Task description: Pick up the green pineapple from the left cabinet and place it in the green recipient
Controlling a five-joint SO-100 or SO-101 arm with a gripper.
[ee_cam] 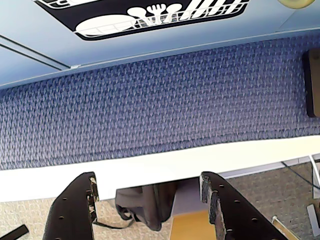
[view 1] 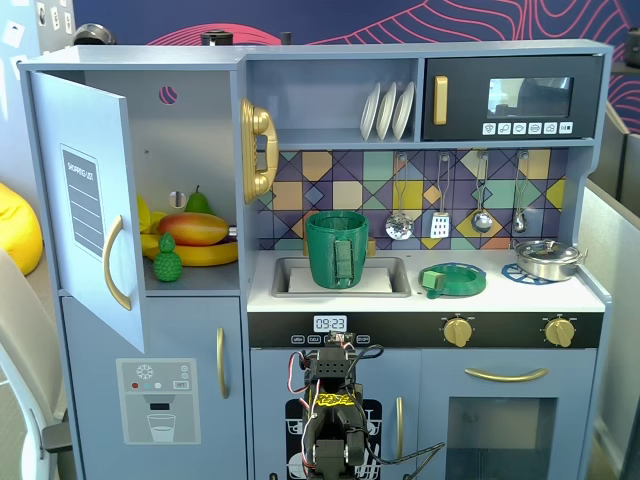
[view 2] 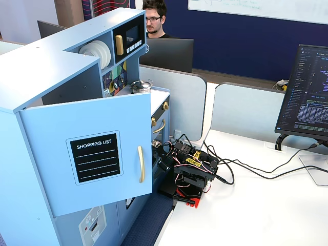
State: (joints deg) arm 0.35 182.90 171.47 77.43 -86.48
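Note:
The green recipient (view 1: 338, 250) has a wide opening and is taller than the green pineapple (view 1: 167, 259). The green pineapple will end up hidden below its rim when I place it inside.
The green pineapple (view 1: 167, 258) stands upright at the front of the shelf in the left cabinet (view 1: 190, 150), in front of a banana. The cabinet door (view 1: 90, 200) is swung wide open; in a fixed view from the side the door (view 2: 87, 154) hides the shelf. The green recipient (view 1: 337, 248) stands in the sink, handle facing front. My arm (view 1: 330, 410) is folded low in front of the kitchen, far below both, and also shows in the side fixed view (view 2: 187, 169). In the wrist view my gripper (ee_cam: 149, 182) is open and empty, over the table edge.
A mango (view 1: 193, 228), a banana (view 1: 205, 255) and a pear (view 1: 198, 203) share the shelf. A flat green dish (view 1: 453, 279) and a metal pot (view 1: 548, 258) sit on the counter. A blue mat (ee_cam: 150, 100) lies below the kitchen. Cables (view 2: 246, 169) cross the white table.

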